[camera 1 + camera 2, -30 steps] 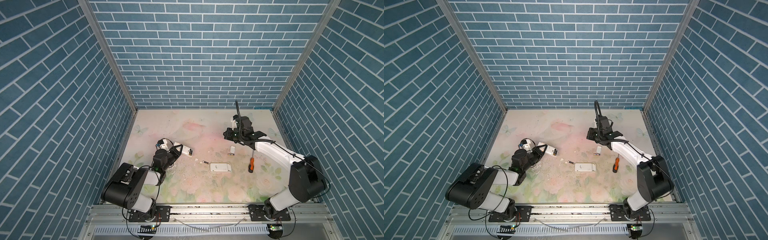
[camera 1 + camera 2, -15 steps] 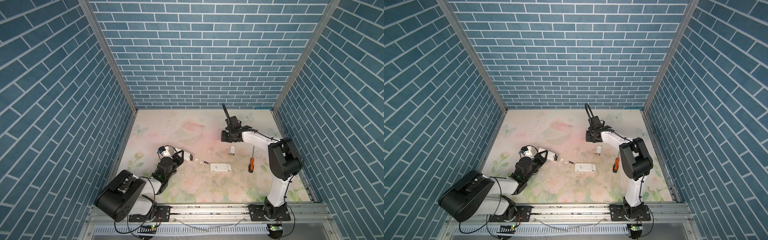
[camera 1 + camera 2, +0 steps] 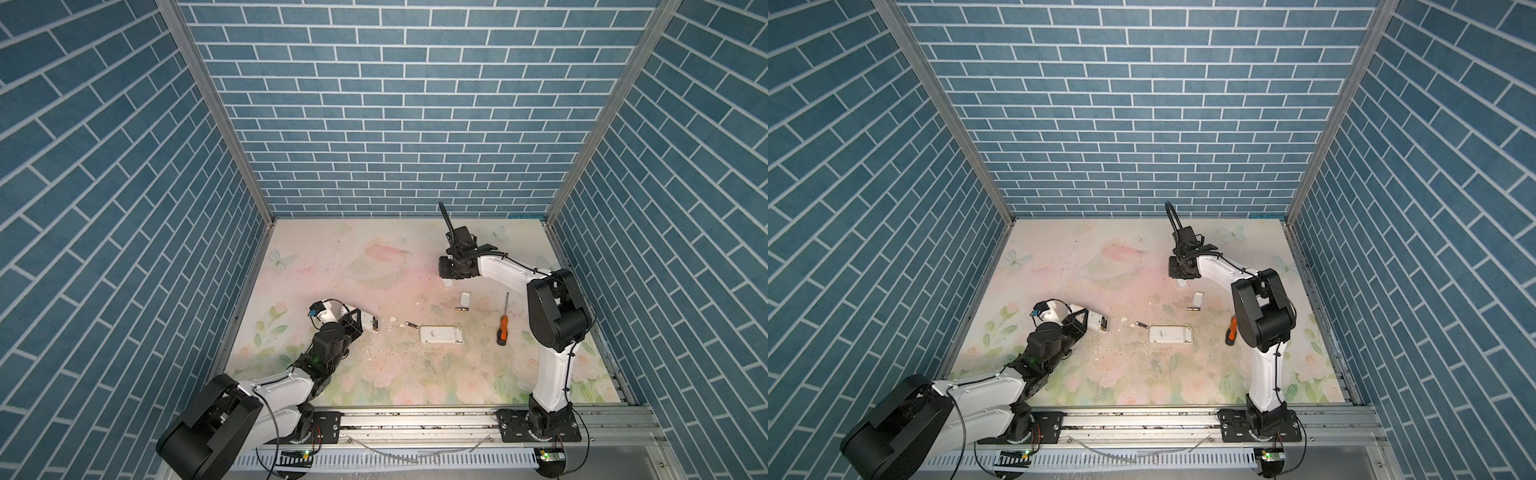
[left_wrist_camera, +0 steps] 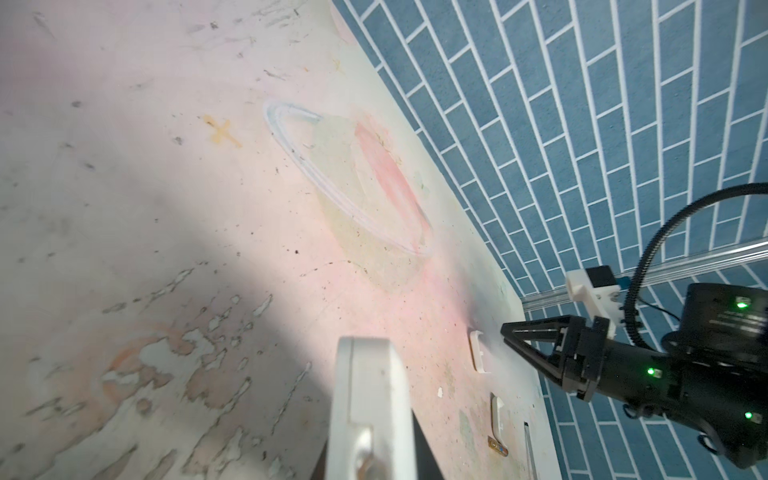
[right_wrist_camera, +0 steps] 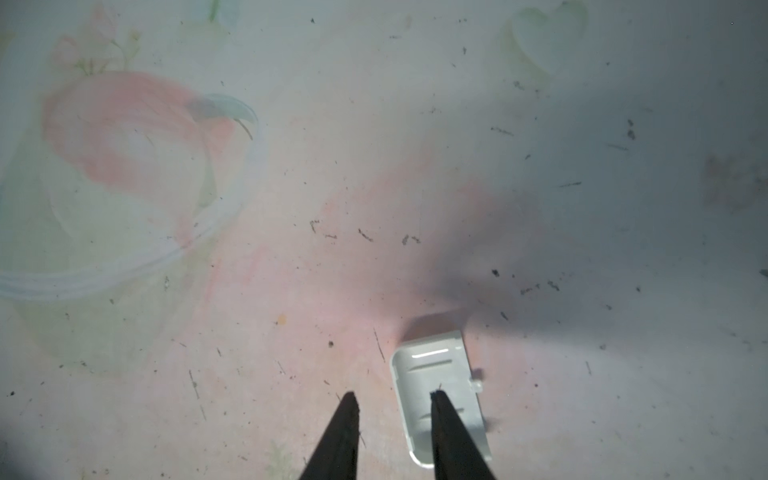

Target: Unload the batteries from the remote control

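My left gripper needs to lay the remote control flat before my right gripper takes the screwdriver (image 3: 502, 328), because the remote control is still held at a tilt in my left gripper, with batteries in its open end (image 3: 373, 323).
My left gripper (image 3: 354, 325) is shut on a white remote control (image 3: 369, 322), held on edge just above the table; in the left wrist view the remote (image 4: 370, 390) fills the space between the jaws. Two loose batteries lie on the table: one (image 3: 410, 325) beside a second white remote (image 3: 441, 334), another (image 3: 461, 308) further back. My right gripper (image 5: 394, 394) points down at the back of the table, open. A white battery cover (image 5: 432, 365) lies flat under one of its fingertips (image 5: 446, 432). In both top views that cover (image 3: 1181, 283) peeks out below the gripper.
A second white cover (image 3: 465, 298) lies near the far battery. An orange-handled screwdriver (image 3: 503, 328) rests by the right arm's elbow. White chips (image 3: 392, 319) are scattered mid-table. Blue brick walls enclose three sides.
My right gripper moved left and lower, then opened, leaving the white cover lying on the table. The left gripper shifted slightly with the remote still held.
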Available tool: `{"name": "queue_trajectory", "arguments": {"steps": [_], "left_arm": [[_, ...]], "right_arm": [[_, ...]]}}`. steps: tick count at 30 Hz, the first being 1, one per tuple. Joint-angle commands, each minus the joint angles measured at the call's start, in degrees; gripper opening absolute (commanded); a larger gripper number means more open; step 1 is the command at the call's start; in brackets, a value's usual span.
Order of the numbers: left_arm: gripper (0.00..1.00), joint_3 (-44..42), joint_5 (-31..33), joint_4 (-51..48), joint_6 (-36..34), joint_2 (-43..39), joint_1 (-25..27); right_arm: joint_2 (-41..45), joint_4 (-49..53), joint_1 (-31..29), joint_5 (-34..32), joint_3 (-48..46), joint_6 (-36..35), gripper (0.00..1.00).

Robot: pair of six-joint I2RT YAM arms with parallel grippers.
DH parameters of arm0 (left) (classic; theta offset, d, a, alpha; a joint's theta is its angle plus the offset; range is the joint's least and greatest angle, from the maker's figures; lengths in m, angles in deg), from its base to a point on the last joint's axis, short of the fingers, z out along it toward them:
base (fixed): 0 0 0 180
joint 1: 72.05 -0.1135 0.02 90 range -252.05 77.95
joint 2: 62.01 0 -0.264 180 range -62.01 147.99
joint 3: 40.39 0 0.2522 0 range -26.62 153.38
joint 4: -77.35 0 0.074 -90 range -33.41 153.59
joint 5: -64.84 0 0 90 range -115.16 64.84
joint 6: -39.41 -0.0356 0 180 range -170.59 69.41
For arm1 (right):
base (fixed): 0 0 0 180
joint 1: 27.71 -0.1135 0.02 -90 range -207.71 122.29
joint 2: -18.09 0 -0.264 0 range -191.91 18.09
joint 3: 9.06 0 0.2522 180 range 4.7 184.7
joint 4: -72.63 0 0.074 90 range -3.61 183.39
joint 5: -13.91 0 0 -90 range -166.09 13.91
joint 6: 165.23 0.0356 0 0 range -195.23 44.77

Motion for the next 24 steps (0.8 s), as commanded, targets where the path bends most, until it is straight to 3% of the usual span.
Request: {"name": "queue_trajectory", "arguments": {"steps": [1, 9, 11, 16, 24], "left_arm": [[0.04, -0.82, 1.24, -4.19, -0.81, -1.03, 0.37], [0.07, -0.52, 0.03, -4.56, -1.82, 1.69, 0.34], [0.15, -0.59, -0.1, -4.28, -1.86, 2.54, 0.31], [0.49, -0.09, -0.19, -6.27, -2.23, 2.48, 0.34], [0.6, 0.67, 1.39, -16.37, -3.0, -3.09, 0.3]], "right_arm": [[0.0, 2.42, -0.32, -0.3, 2.47, -1.57, 0.32], [5.83, 2.09, -1.88, 0.03, -0.25, -1.13, 0.33], [7.35, 2.14, -2.53, 0.08, -0.78, -1.28, 0.33], [10.74, 2.62, -3.83, -0.31, -1.31, -1.61, 0.34], [13.99, 2.97, -5.24, -0.94, -1.73, -1.61, 0.34]]}}
